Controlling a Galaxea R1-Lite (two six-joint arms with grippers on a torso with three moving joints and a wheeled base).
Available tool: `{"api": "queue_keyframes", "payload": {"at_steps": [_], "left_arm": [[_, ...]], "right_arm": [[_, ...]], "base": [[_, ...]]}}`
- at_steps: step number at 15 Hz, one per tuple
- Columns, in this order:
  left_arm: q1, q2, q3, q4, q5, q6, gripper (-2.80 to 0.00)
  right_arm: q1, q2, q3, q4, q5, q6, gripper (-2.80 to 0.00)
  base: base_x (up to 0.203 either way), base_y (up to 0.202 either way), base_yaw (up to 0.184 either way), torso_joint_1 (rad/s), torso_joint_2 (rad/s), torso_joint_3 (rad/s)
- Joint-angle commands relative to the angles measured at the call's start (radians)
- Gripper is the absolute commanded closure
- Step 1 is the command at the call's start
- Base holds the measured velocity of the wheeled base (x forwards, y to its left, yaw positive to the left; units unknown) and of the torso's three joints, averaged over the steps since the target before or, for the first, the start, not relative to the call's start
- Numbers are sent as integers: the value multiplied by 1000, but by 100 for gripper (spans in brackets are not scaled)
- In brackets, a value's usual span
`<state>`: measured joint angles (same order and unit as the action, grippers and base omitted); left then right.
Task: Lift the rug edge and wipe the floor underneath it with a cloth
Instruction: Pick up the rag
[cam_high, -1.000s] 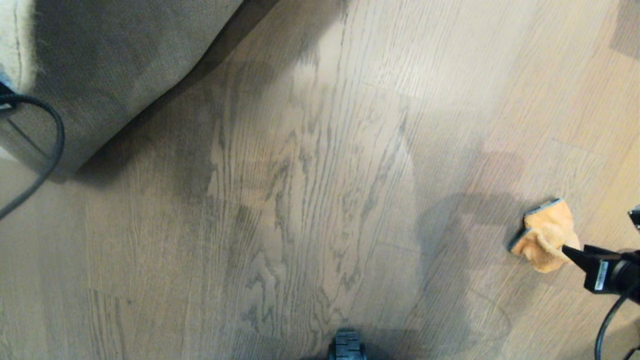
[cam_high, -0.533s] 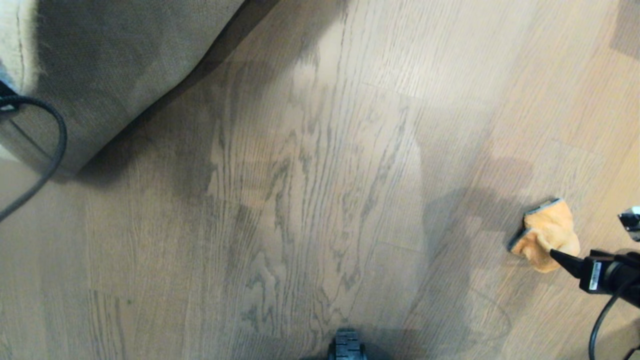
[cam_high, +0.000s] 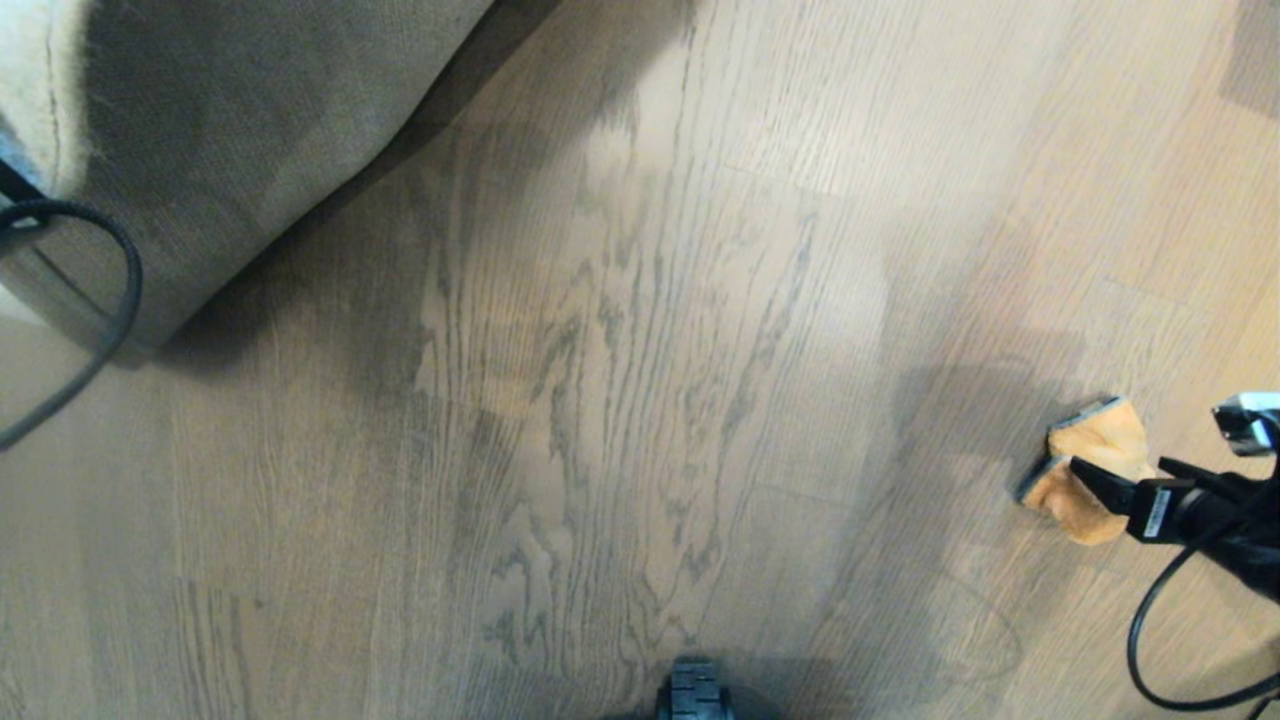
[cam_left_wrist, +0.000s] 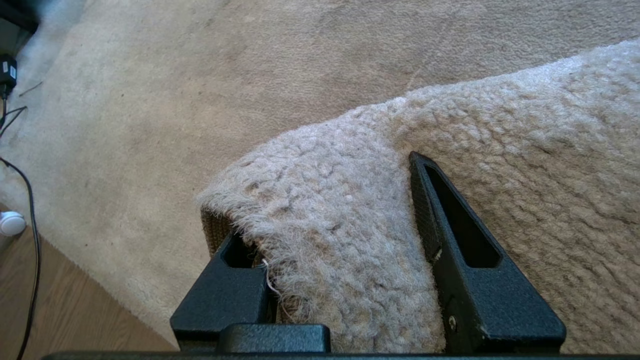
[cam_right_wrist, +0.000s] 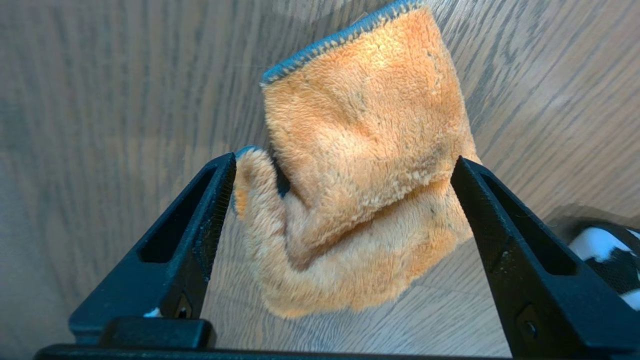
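Observation:
The open fingers of the robot's right gripper are on both sides of the crumpled orange cloth (cam_high: 1106, 437), so the robot should go on moving down until the cloth has the fingers low around its fold (cam_right_wrist: 366, 221), before it closes them.
The rug (cam_high: 220, 130) is held up at the far left, tan woven backing facing me, with the grey-brown plank floor (cam_high: 620, 380) bare beneath it. My left gripper (cam_left_wrist: 322, 197) is shut on the rug's pale fluffy edge (cam_left_wrist: 325, 235), one finger on the pile and one under the backing. The orange cloth (cam_high: 1095, 465) with dark edging lies crumpled on the floor at the right. My right gripper (cam_right_wrist: 344, 159) stands open, its two fingers either side of the cloth (cam_right_wrist: 365, 130). In the head view the right gripper (cam_high: 1120, 472) reaches in from the right edge.
A black cable (cam_high: 110, 320) loops down beside the lifted rug. Part of my base (cam_high: 695, 690) shows at the bottom edge. A white round object (cam_left_wrist: 10, 222) and thin cables (cam_left_wrist: 32, 260) lie by the rug's border. A black-and-white object (cam_right_wrist: 610, 255) sits beside the right finger.
My right gripper has moved left and forward over the cloth, which lies where it was. The rug stays lifted and the left arm has moved slightly right.

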<state>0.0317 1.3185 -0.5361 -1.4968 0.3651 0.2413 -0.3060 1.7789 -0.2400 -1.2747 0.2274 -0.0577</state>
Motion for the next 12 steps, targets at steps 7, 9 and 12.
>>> {"api": "queue_keyframes", "payload": {"at_steps": [7,9,12], "left_arm": [[1,16,3,-10,3,1,0],[1,15,12,-13,3,1,0],[1,31,15,-56,3,19,0]], "right_arm": [[-64,98,-57,-8,0,-6,-280],[-65,107,-73,-6,0,-7,-280],[-61,116,-67,-9,3,-10,-132]], "base": [[0,0,0,0,0,0],[0,0,0,0,0,0],[0,0,0,0,0,0]]}}
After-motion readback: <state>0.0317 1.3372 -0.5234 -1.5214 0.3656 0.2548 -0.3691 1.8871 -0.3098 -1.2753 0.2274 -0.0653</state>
